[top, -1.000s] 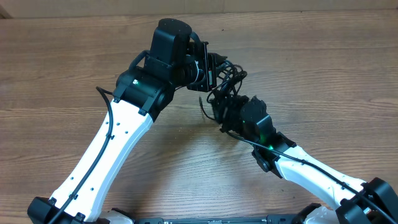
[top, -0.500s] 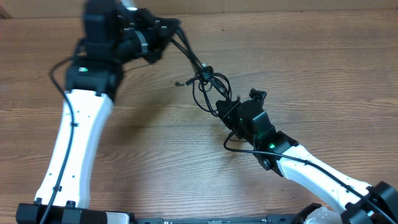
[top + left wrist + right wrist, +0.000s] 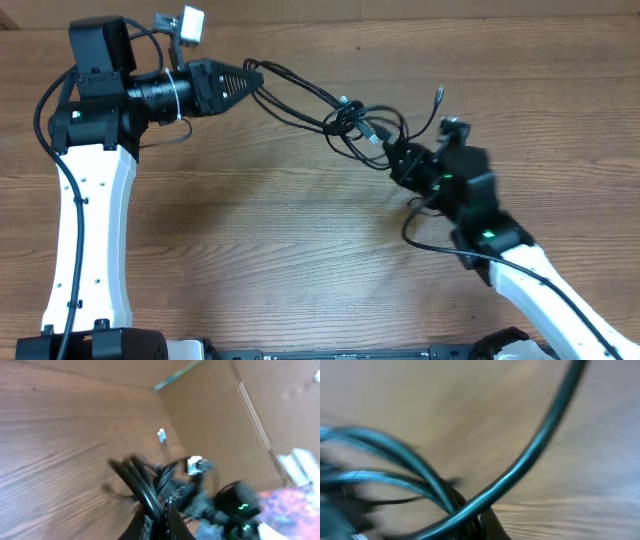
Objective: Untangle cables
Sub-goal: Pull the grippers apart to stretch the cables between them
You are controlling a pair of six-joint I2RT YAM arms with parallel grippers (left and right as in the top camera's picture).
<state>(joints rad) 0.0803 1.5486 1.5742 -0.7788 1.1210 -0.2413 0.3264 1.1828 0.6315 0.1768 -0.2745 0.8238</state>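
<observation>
The strands of cable are being pulled taut around the knot (image 3: 345,122) by both grippers, so next my right gripper eases back and opens before my left gripper puts the tangle down.
The cables (image 3: 352,122) are thin black cords, knotted in a loose tangle above the middle of the table. Several strands run taut from the knot to my left gripper (image 3: 257,77), which is shut on them at the upper left. My right gripper (image 3: 398,160) is shut on strands at the tangle's lower right. A plug end (image 3: 439,96) sticks up to the right of the knot. The left wrist view shows the cables (image 3: 140,486) rising out of the shut fingers (image 3: 150,525). In the blurred right wrist view, cables (image 3: 520,465) cross just over the gripper (image 3: 482,527).
The wooden table (image 3: 250,250) lies below both arms. A cardboard wall (image 3: 420,8) runs along its far edge and also shows in the left wrist view as cardboard (image 3: 225,410). The right arm's own thicker wire (image 3: 425,238) loops beside its wrist.
My left arm has swung far to the left with its strands, and my right gripper has closed and moved right. The bundle is now stretched out between them.
</observation>
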